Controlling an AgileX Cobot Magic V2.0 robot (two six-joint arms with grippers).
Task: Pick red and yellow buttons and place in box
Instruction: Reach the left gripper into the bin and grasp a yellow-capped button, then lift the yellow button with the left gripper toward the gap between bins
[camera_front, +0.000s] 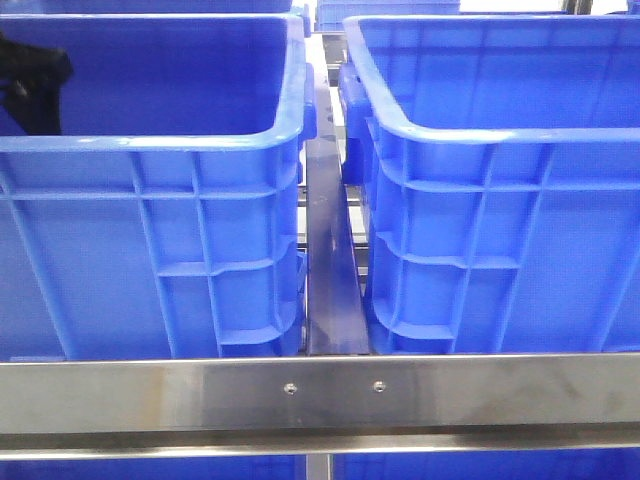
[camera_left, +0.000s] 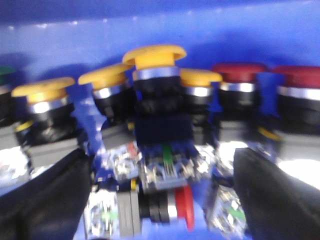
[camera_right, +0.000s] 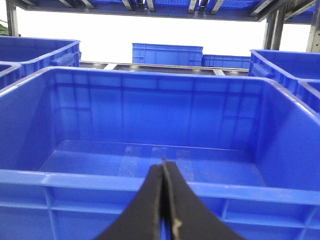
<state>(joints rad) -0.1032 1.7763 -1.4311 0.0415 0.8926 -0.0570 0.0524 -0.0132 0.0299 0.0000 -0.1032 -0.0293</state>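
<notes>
The tallest yellow button's body (camera_left: 155, 57) lies uncovered (camera_left: 165, 135) in front of its crowded neighbours. The button will come free alone when I lift it.
Several yellow buttons (camera_left: 154, 55) and two red buttons (camera_left: 239, 71) stand upright on black-and-grey switch bodies against a blue bin wall in the left wrist view. Another red button (camera_left: 185, 206) lies on its side in front of them. My left gripper (camera_left: 160, 167) is open, its black fingers (camera_left: 47, 200) to either side of the tallest yellow button's body and not touching it. My right gripper (camera_right: 164, 167) is shut with nothing in it, just outside the near rim of an empty blue box (camera_right: 100, 177).
In the front view two large blue bins stand side by side: the left one (camera_front: 150, 140) with a dark part of my left arm (camera_front: 35, 75) inside, and the right one (camera_front: 500, 130). A steel rail (camera_front: 320, 395) crosses in front. More blue crates (camera_right: 167, 52) stand behind.
</notes>
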